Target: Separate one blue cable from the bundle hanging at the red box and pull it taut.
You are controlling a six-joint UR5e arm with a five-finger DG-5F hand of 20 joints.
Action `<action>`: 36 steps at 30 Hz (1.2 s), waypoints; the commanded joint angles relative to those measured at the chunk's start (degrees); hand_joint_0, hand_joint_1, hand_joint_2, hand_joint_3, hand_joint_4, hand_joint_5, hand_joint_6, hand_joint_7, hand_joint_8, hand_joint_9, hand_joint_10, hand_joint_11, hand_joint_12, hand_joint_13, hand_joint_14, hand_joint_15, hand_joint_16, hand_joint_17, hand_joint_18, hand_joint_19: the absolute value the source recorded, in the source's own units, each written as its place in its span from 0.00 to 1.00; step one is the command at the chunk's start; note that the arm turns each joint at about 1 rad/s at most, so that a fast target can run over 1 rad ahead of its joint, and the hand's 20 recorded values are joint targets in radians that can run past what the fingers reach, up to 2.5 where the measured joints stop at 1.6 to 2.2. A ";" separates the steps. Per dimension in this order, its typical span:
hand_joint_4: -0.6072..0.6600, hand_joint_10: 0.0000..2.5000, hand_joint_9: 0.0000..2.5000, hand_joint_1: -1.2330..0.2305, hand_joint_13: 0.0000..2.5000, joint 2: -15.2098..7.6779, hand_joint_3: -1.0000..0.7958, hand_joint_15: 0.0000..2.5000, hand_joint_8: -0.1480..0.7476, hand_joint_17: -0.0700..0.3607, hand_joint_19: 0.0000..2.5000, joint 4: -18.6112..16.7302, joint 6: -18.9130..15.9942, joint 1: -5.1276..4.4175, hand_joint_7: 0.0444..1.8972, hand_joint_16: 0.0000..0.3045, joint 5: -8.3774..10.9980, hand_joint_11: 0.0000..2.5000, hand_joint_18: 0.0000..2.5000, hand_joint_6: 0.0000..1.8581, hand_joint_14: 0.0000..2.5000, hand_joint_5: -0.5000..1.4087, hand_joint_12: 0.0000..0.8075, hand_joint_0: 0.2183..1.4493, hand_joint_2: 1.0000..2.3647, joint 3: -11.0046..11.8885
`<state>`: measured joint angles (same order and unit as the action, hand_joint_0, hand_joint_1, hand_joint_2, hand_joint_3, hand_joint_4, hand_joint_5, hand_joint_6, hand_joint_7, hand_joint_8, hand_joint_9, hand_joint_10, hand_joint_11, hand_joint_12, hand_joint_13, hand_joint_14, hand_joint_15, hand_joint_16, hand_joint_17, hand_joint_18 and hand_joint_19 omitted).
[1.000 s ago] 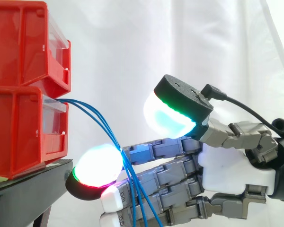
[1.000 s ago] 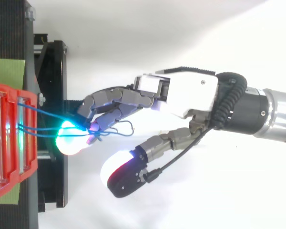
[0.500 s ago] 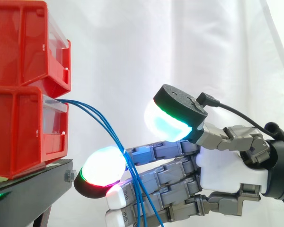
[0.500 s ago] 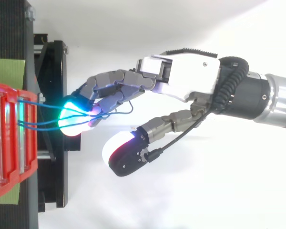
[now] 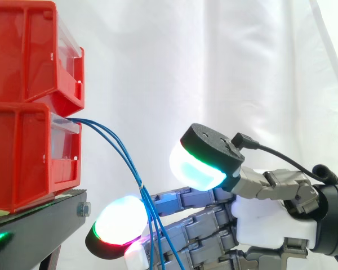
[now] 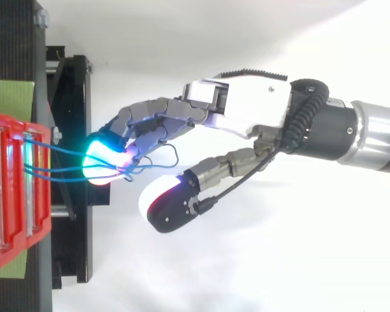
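Note:
The blue cables (image 5: 124,151) will stay bundled in one shared arc when I lift them, because a thin pale tie (image 5: 141,187) squeezes the bundle.
Several thin blue cables (image 5: 116,148) leave the front of the lower red bin (image 5: 28,160) and droop down to the right. They pass across the fingers (image 5: 191,198) of my hand (image 5: 273,222), which reach straight toward the bin from the right. A glowing white fingertip (image 5: 119,222) sits just left of the strands, below the bin's front. The thumb (image 5: 198,163) is raised well clear of the cables. From above, the cables (image 6: 55,148) run from the bin (image 6: 13,195) to the cyan fingertip (image 6: 99,161), and a loose loop (image 6: 170,156) lies under the fingers. The hand (image 6: 247,114) is open.
A second red bin (image 5: 28,53) is stacked on the lower one. Both rest on a black stand (image 5: 39,222) whose edge is just left of the fingertips. A white curtain (image 5: 225,67) hangs behind. A green pad (image 6: 10,97) lies on the stand.
The hand has sunk lower in the side view and its thumb came down with it. The cables now hang more steeply across the fingers.

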<state>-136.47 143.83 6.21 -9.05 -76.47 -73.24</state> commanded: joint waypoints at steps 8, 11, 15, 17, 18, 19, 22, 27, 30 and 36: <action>0.75 0.00 0.28 0.42 0.29 -0.02 0.31 0.12 0.57 0.33 0.07 -0.04 -0.06 1.22 0.49 0.11 -2.37 0.16 0.17 0.27 0.00 0.19 0.43 0.32 0.00 -0.06; 0.75 0.00 0.28 0.40 0.29 -0.02 0.31 0.12 0.57 0.33 0.07 -0.12 -0.06 1.40 0.50 0.11 -2.81 0.16 0.17 0.27 0.00 0.19 0.43 0.32 0.00 -0.06; 0.74 0.00 0.28 0.37 0.30 -0.02 0.32 0.12 0.56 0.33 0.06 -0.12 -0.06 1.66 0.53 0.11 -3.25 0.16 0.17 0.27 0.00 0.19 0.43 0.32 0.00 0.03; 0.73 0.01 0.28 0.37 0.30 0.06 0.32 0.12 0.56 0.33 0.06 -0.12 -0.06 1.75 0.55 0.11 -3.51 0.16 0.17 0.27 0.00 0.19 0.43 0.33 0.00 -0.06; 0.73 0.00 0.28 0.36 0.30 0.06 0.32 0.12 0.56 0.33 0.06 -0.12 -0.06 1.75 0.56 0.11 -3.78 0.16 0.17 0.27 0.00 0.19 0.43 0.33 0.00 -0.06; 0.72 0.00 0.28 0.36 0.30 0.06 0.32 0.12 0.56 0.33 0.06 -0.12 -0.06 1.75 0.57 0.11 -4.04 0.17 0.17 0.27 0.01 0.19 0.43 0.33 0.01 -0.06; 0.70 0.00 0.28 0.35 0.30 0.15 0.33 0.12 0.56 0.33 0.07 -0.04 -0.06 1.75 0.59 0.11 -4.39 0.17 0.17 0.27 0.00 0.19 0.42 0.33 0.01 0.03; 0.67 0.00 0.28 0.33 0.30 0.06 0.34 0.12 0.56 0.33 0.06 -0.12 -0.06 1.58 0.65 0.11 -4.65 0.17 0.18 0.27 0.00 0.19 0.43 0.34 0.01 0.03; 0.66 0.01 0.28 0.33 0.30 0.06 0.36 0.12 0.56 0.33 0.07 -0.12 -0.06 1.49 0.66 0.11 -4.57 0.18 0.18 0.28 0.00 0.19 0.43 0.35 0.01 0.03; 0.67 0.00 0.29 0.35 0.31 0.06 0.32 0.13 0.57 0.33 0.07 -0.21 -0.06 1.31 0.64 0.11 -4.57 0.18 0.18 0.30 0.00 0.19 0.43 0.32 0.00 0.03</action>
<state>-136.38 143.64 6.15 -7.64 -81.07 -73.21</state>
